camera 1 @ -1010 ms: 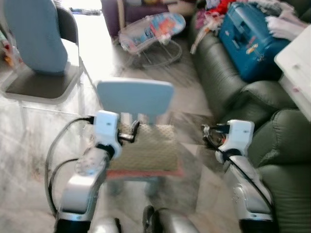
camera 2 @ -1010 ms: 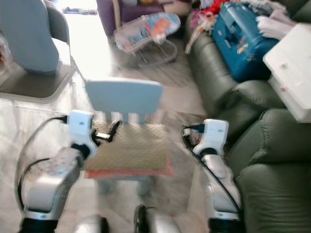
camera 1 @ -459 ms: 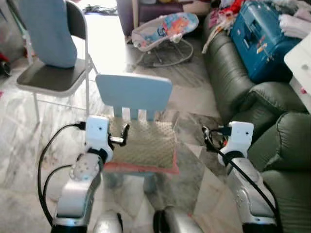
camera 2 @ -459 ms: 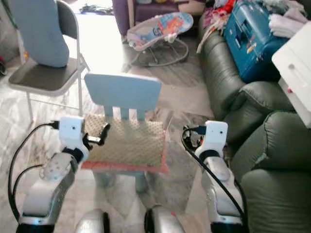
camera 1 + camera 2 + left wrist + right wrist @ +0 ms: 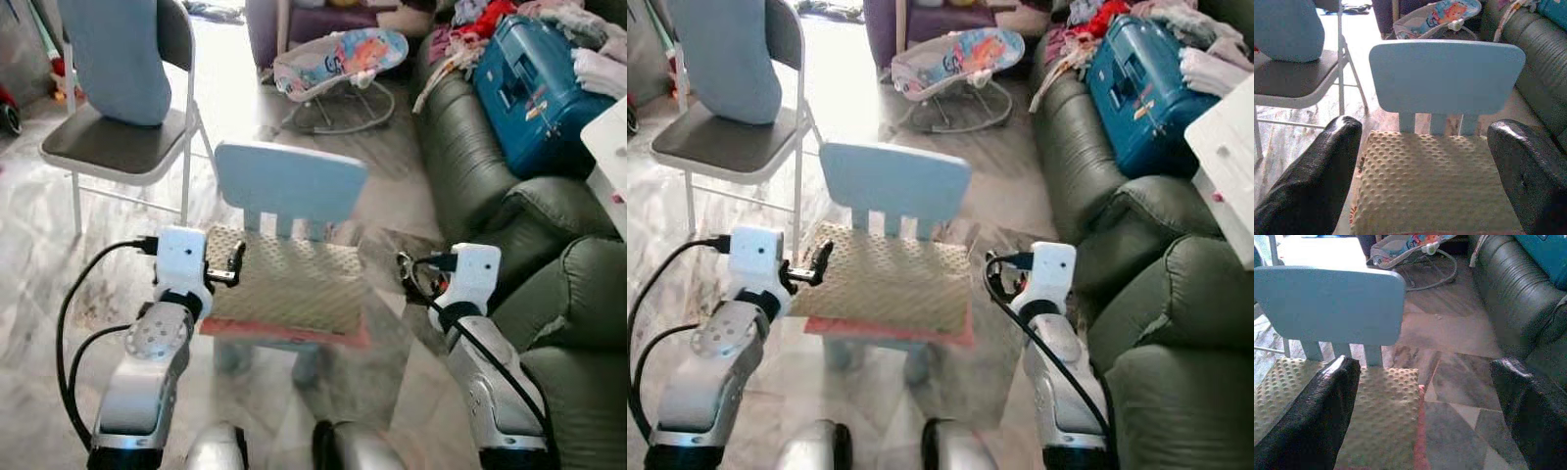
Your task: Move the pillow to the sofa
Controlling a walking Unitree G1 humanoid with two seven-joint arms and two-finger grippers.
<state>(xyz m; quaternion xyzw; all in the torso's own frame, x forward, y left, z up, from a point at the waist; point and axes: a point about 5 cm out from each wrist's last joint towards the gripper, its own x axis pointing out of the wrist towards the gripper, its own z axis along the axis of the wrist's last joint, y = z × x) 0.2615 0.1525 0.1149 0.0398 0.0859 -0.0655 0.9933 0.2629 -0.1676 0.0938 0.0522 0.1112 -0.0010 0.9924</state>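
The robot will lift the beige dotted pillow (image 5: pixel 289 282), and a separate pink layer should then stay behind on the chair, because its pink edge (image 5: pixel 284 334) juts out in front.
A beige dotted pillow (image 5: pixel 289 286) lies flat over a pink piece on the seat of a small light-blue child's chair (image 5: pixel 291 180). My left gripper (image 5: pixel 231 264) hovers open at the pillow's left edge. Along its wide-spread fingers (image 5: pixel 1327 166) I see the pillow (image 5: pixel 1435 181) and the chair back. My right gripper (image 5: pixel 406 271) is open a little to the right of the pillow, over the floor. Its fingers (image 5: pixel 1322 406) frame the pillow's right corner (image 5: pixel 1386 421). The dark green leather sofa (image 5: pixel 460 157) runs along the right side.
A blue suitcase (image 5: pixel 534 83), clothes and a white box (image 5: pixel 609 127) lie on the sofa. A grey folding chair (image 5: pixel 122 147) holding a blue cushion stands at the back left. A baby bouncer (image 5: pixel 338 61) sits behind the small chair. The floor is marble tile.
The camera has shifted and the blur has cleared. Both grippers stay open on either side of the pillow, and the pillow still lies on the small chair.
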